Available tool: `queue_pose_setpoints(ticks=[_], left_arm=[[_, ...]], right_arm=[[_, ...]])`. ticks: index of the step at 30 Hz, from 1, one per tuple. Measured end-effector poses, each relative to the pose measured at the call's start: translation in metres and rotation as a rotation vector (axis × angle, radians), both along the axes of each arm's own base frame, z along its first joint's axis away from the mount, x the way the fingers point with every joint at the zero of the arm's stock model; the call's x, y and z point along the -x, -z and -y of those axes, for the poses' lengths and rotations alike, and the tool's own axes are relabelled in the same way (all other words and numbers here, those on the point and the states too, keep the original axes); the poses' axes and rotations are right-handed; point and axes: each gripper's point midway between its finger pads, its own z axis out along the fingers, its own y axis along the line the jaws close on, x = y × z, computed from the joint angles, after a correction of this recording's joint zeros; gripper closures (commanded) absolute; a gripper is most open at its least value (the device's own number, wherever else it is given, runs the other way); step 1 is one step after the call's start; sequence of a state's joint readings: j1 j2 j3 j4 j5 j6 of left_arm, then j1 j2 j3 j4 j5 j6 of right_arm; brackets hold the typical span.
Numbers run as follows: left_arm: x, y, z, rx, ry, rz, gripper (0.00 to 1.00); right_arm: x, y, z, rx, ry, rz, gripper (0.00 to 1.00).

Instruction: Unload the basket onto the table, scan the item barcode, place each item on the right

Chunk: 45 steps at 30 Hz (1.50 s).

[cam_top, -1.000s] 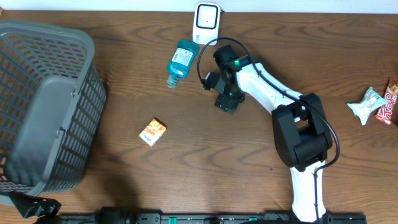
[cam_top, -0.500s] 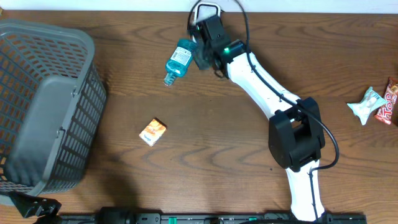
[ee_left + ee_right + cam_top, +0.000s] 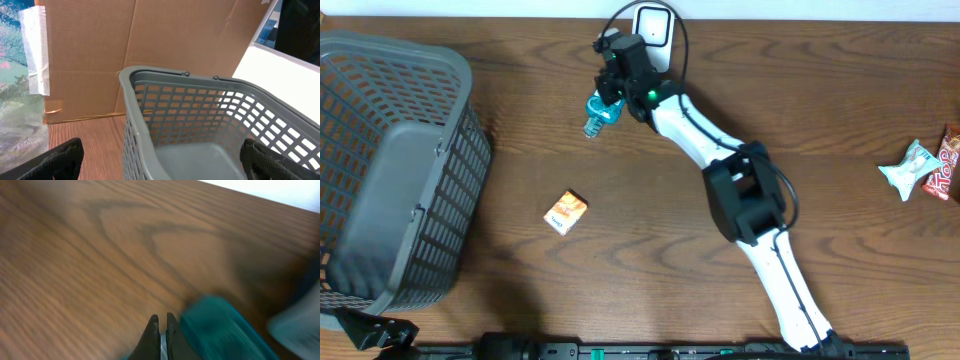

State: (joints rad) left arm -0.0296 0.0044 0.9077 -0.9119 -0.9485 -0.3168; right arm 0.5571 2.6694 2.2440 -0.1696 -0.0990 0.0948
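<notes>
The teal bottle (image 3: 604, 110) lies next to the closed fingers of the robot's right gripper, near the far edge by the scanner, so the robot should pull it toward the orange box (image 3: 566, 212) and grasp the bottle's body.
A teal bottle (image 3: 594, 115) lies on its side on the wooden table near the far edge, cap towards the front. My right gripper (image 3: 608, 92) is over its upper part and hides most of it from above. In the right wrist view the right gripper (image 3: 160, 321) has its black fingers pressed together, and the blurred bottle (image 3: 220, 330) lies just to their right, outside them. A white scanner (image 3: 653, 26) stands at the far edge, right of the bottle. My left gripper (image 3: 170, 165) is open wide, facing the grey basket (image 3: 200, 100).
The grey basket (image 3: 390, 160) fills the left side of the table. A small orange box (image 3: 565, 212) lies in front of the bottle. Two snack packets (image 3: 920, 168) lie at the right edge. Cardboard (image 3: 150, 45) stands behind the basket.
The right arm has swung left and towards the far edge, from the table's middle onto the bottle. Its jaws have closed from wide open to shut.
</notes>
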Motion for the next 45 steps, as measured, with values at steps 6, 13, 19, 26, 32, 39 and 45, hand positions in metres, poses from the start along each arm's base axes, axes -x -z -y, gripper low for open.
queue_pose_setpoints(ticks=[6,13,19,26,32,39,45], left_arm=[[0.0,0.0,0.0,0.0,0.0,-0.001,0.0],[0.0,0.0,0.0,0.0,0.0,-0.001,0.0],[0.0,0.0,0.0,0.0,0.0,-0.001,0.0],[0.0,0.0,0.0,0.0,0.0,-0.001,0.0],[0.0,0.0,0.0,0.0,0.0,0.0,0.0],[0.0,0.0,0.0,0.0,0.0,-0.001,0.0],[0.0,0.0,0.0,0.0,0.0,0.0,0.0]], right_arm=[[-0.007,-0.002,-0.018,-0.015,-0.017,0.022,0.99],[0.0,0.024,0.001,0.123,0.06,-0.044,0.99],[0.02,0.042,0.028,0.306,0.124,-0.139,0.99],[0.07,0.044,0.057,0.447,0.17,-0.345,0.99],[0.138,0.044,0.062,0.547,0.096,-0.554,0.99],[0.187,0.008,0.054,0.586,0.03,-0.627,0.66],[0.207,-0.07,0.065,0.561,0.021,-0.579,0.06]])
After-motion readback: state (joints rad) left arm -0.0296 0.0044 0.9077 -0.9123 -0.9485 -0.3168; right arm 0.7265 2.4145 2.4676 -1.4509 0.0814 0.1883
